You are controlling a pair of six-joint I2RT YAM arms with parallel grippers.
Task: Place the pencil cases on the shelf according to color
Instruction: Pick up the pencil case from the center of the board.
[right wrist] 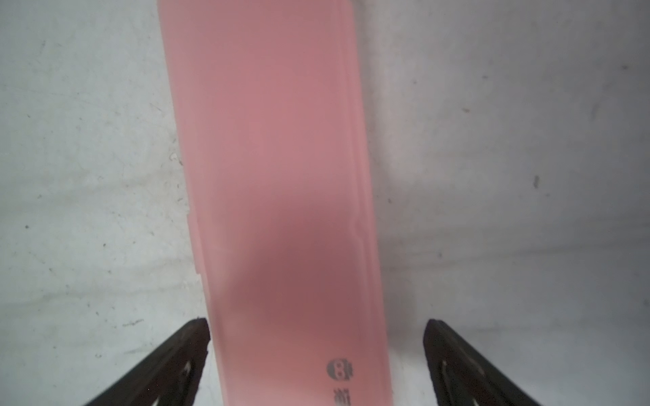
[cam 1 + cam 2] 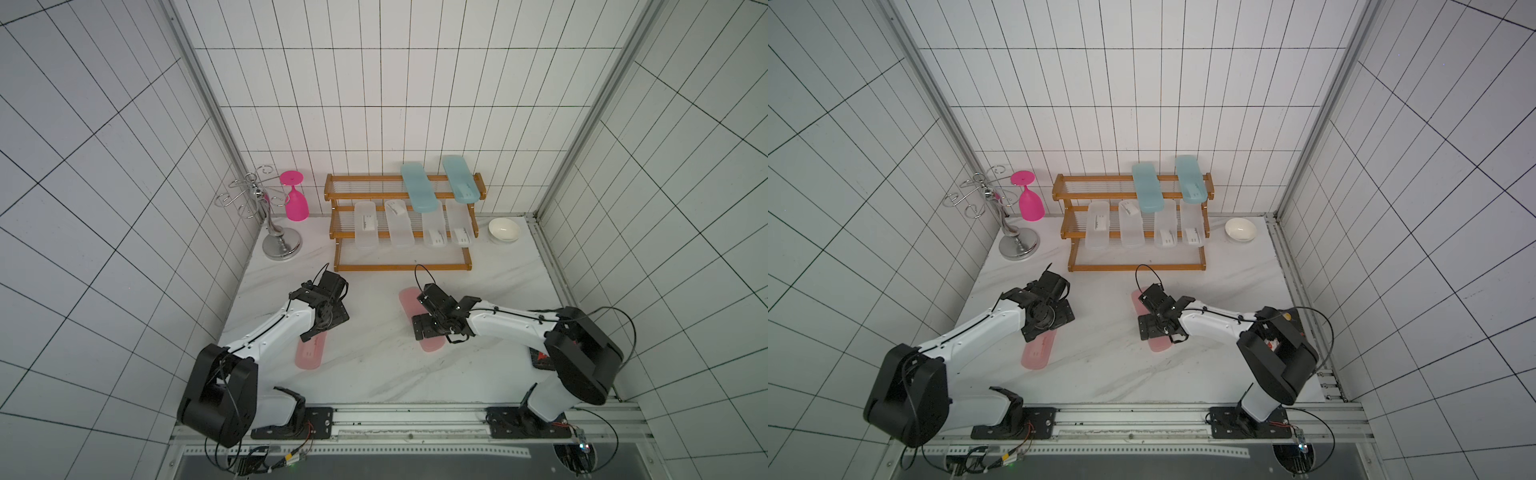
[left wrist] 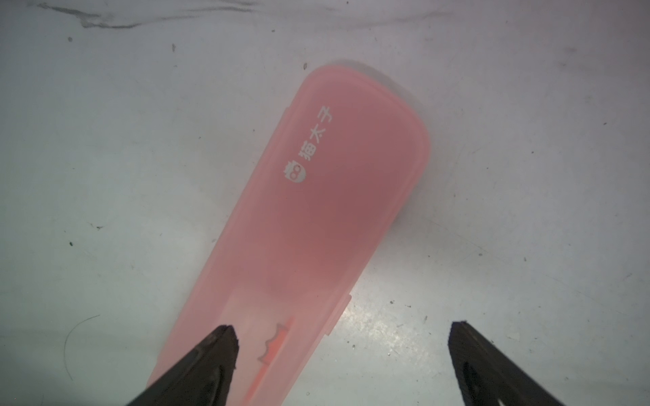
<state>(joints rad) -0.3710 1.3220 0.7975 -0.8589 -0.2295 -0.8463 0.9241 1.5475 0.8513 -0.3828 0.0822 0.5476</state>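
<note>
The robot's right gripper is astride the pink case's middle (image 1: 287, 270), so the gripper should move back and grab its near end (image 2: 432, 345) before the case's far end is slid onto the empty bottom level.
Two pink pencil cases lie flat on the white table. Above the left pink case (image 2: 308, 355) (image 3: 316, 211) my left gripper (image 2: 318, 331) (image 3: 341, 328) is open; one finger is over the case's end, the other over bare table. My right gripper (image 2: 432, 328) (image 1: 316, 323) is open and straddles the right pink case (image 2: 432, 344) (image 1: 274, 175), one finger on each long side. On the shelf (image 2: 403, 267) at the back, two light blue cases (image 2: 422, 191) lie across the top tier and several clear-frosted cases (image 2: 365, 226) across the middle tier.
A silver wire stand (image 2: 272, 224) with a pink goblet (image 2: 296, 199) hanging on it is left of the shelf. A white bowl (image 2: 503, 230) sits to the right of the shelf. Tiled walls close in the table on three sides.
</note>
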